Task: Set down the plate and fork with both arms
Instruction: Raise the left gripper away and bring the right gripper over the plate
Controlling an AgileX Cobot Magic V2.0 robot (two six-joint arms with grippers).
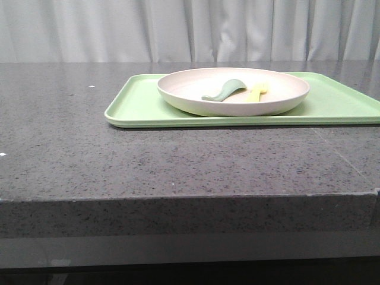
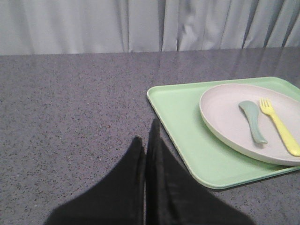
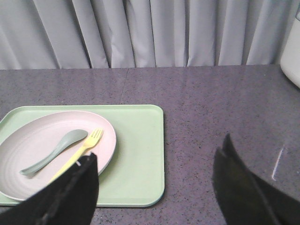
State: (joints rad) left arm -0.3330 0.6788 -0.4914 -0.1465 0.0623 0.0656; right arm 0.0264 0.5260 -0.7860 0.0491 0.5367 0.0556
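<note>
The yellow fork (image 1: 256, 92) is in the plate past my left gripper. Next, my right gripper lifts the fork out and puts it on the tray (image 1: 332, 100) next to the plate.
The off-white plate (image 1: 196, 95) rests on a light green tray (image 1: 142, 101) at the back of the grey table. The pale yellow fork (image 1: 257, 93) lies in the plate beside a sage green spoon (image 1: 224, 91). In the left wrist view the plate (image 2: 225, 122), fork (image 2: 280, 126) and spoon (image 2: 252, 122) show beyond my left gripper (image 2: 146, 140), which is shut and empty over bare table beside the tray's edge (image 2: 173, 122). In the right wrist view my right gripper (image 3: 157, 161) is open and empty above the tray (image 3: 140, 154); plate (image 3: 28, 145) and fork (image 3: 84, 147) lie by one finger. Neither gripper shows in the front view.
A grey curtain hangs behind the table. The table's front edge (image 1: 178, 199) runs across the front view. A white object (image 3: 291, 47) stands at the edge of the right wrist view. A seam line (image 1: 338, 154) crosses the tabletop.
</note>
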